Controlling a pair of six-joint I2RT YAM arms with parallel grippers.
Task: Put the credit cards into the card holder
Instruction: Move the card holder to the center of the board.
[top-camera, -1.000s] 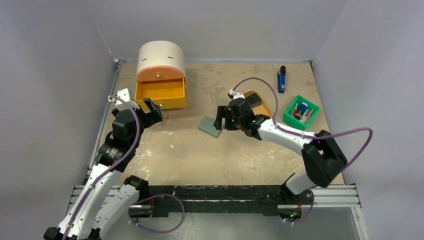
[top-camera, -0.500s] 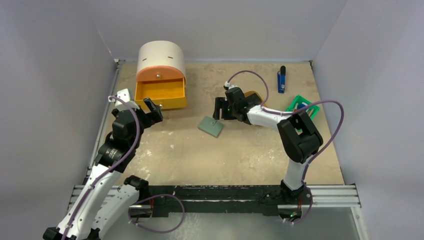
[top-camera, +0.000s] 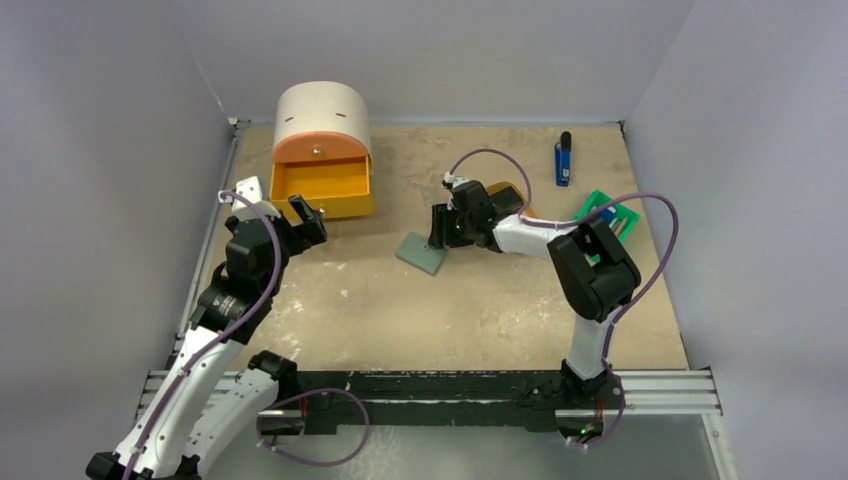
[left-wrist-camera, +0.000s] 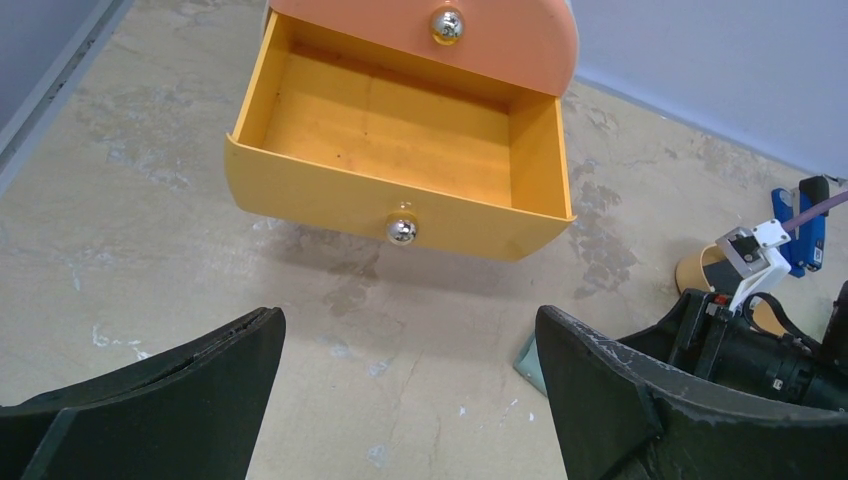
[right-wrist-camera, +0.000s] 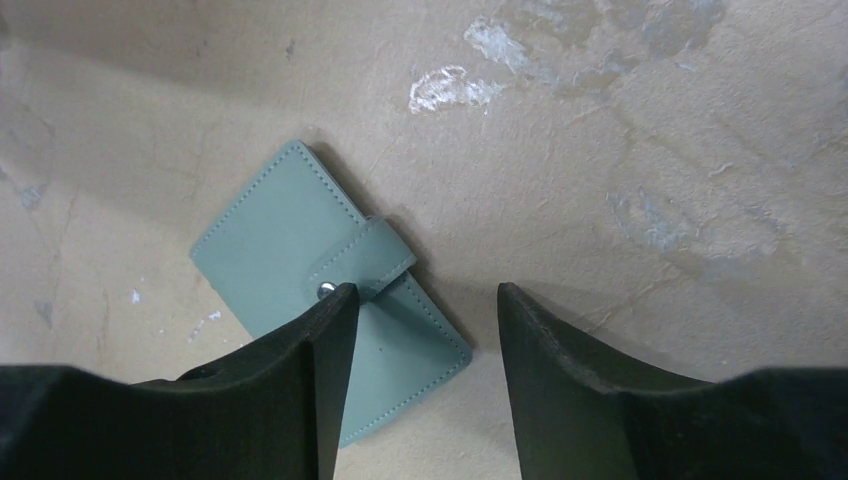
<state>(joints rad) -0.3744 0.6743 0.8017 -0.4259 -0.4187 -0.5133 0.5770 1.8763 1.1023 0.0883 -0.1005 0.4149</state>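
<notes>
The card holder (top-camera: 420, 254) lies slanted under my right gripper, so I should turn it square and steady it with my left gripper before opening the snap tab (right-wrist-camera: 372, 256).
The card holder (top-camera: 422, 253) lies shut on the table's middle, a grey-green wallet (right-wrist-camera: 285, 235) with its snap tab (right-wrist-camera: 365, 262) fastened. My right gripper (top-camera: 440, 228) hovers low over its far right edge, open. In the right wrist view the right gripper (right-wrist-camera: 425, 300) straddles the wallet's corner, one fingertip (right-wrist-camera: 335, 305) by the snap. A black credit card (top-camera: 508, 197) lies in the tan tray (top-camera: 525, 212), partly behind the right arm. My left gripper (top-camera: 305, 215) hangs wide open and empty (left-wrist-camera: 410, 330) in front of the drawer.
An orange drawer (top-camera: 322, 188) stands pulled out under a cream cabinet (left-wrist-camera: 400, 130). A blue-and-black stapler (top-camera: 563, 160) lies at the back right. A green bin (top-camera: 605, 212) of small items sits partly behind the right arm's elbow.
My right gripper shifted slightly left over the wallet and its jaws narrowed; the right elbow swung up toward the green bin. The left arm stayed still.
</notes>
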